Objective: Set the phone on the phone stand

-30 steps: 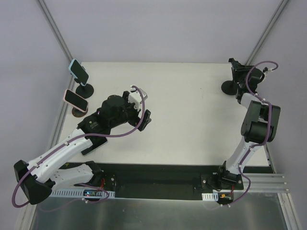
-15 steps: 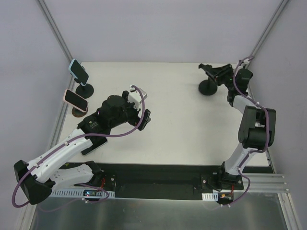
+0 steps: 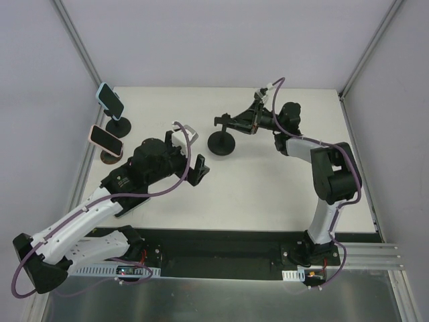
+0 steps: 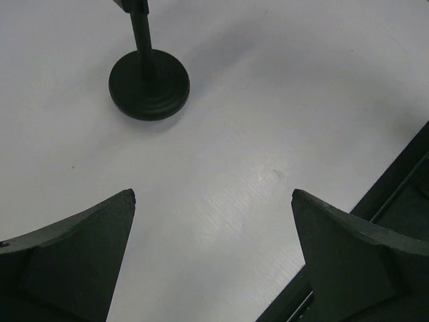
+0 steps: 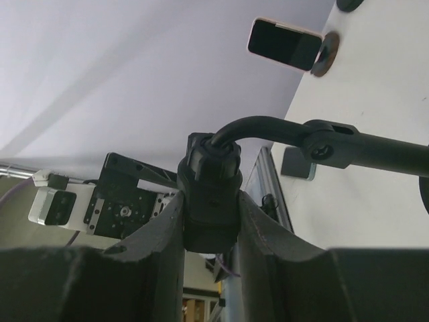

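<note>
The stand's round base (image 3: 221, 143) is upright and the table is clear before the near rail (image 3: 218, 168), so my right gripper should carry on pulling the head closer and let go of it there.
An empty black phone stand (image 3: 221, 142) hangs mid-table, its round base just above the table top. My right gripper (image 3: 249, 122) is shut on the stand's head; the right wrist view shows both fingers clamped on that head (image 5: 211, 194), with the stand's bar (image 5: 375, 149) running off to the right. My left gripper (image 3: 193, 155) is open and empty just left of the stand. In the left wrist view its gripper (image 4: 213, 196) hovers over bare table and the stand's base (image 4: 149, 84) lies ahead. A dark flat phone (image 3: 131, 202) lies on the table, partly under the left arm.
Two other stands at the table's left edge each hold a phone: a teal-cased one (image 3: 110, 100) and a pink-cased one (image 3: 106, 138), the latter also in the right wrist view (image 5: 284, 43). A black rail (image 3: 221, 245) runs along the near edge.
My right gripper has carried the black stand from the far right corner leftward to the middle of the table. My left gripper shifted slightly and stays open.
</note>
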`<state>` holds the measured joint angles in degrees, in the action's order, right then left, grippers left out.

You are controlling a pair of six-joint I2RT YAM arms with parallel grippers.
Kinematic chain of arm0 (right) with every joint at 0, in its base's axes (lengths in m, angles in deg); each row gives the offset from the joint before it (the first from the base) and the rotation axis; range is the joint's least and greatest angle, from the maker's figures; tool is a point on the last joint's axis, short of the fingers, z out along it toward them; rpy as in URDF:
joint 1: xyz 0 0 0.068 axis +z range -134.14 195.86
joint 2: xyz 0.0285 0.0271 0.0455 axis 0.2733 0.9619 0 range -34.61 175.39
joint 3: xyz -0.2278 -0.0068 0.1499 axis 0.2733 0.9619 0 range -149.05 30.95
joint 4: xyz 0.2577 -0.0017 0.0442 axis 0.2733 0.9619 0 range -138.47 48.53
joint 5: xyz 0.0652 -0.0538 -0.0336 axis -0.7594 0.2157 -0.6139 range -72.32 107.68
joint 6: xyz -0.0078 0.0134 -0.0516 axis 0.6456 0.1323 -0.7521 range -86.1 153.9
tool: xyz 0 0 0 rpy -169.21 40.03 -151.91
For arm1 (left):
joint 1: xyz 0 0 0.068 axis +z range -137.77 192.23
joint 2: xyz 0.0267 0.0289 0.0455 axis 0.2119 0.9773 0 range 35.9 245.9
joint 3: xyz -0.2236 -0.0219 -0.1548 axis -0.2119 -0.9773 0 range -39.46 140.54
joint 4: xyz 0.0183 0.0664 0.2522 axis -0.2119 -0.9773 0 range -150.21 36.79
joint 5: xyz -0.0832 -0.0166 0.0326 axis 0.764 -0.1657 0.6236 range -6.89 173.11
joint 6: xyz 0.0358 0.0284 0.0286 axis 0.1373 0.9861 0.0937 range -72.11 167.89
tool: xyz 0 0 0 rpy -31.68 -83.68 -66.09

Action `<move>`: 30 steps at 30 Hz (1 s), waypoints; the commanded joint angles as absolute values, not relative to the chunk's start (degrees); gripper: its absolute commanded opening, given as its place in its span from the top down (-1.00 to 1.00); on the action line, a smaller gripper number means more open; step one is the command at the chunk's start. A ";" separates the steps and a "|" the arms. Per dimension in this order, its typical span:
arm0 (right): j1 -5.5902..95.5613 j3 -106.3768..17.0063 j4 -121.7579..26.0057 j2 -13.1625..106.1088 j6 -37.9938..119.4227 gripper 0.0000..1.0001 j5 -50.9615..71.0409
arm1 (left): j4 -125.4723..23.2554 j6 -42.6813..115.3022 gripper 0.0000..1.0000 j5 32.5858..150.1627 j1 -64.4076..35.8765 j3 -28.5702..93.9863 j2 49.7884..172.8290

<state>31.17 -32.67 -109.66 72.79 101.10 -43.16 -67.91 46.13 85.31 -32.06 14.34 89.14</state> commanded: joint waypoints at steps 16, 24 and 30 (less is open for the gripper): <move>38.36 -26.09 -109.64 70.69 92.09 0.89 -40.86 | -85.27 18.90 -0.98 61.42 -32.15 13.80 80.28; 38.01 -22.58 -104.55 65.77 86.64 -0.38 -39.98 | -96.44 5.37 -0.98 77.65 -11.72 11.87 83.10; 37.74 -21.52 -80.77 55.93 68.56 -0.97 -34.63 | -109.70 -16.12 -0.98 77.14 -0.35 11.60 84.32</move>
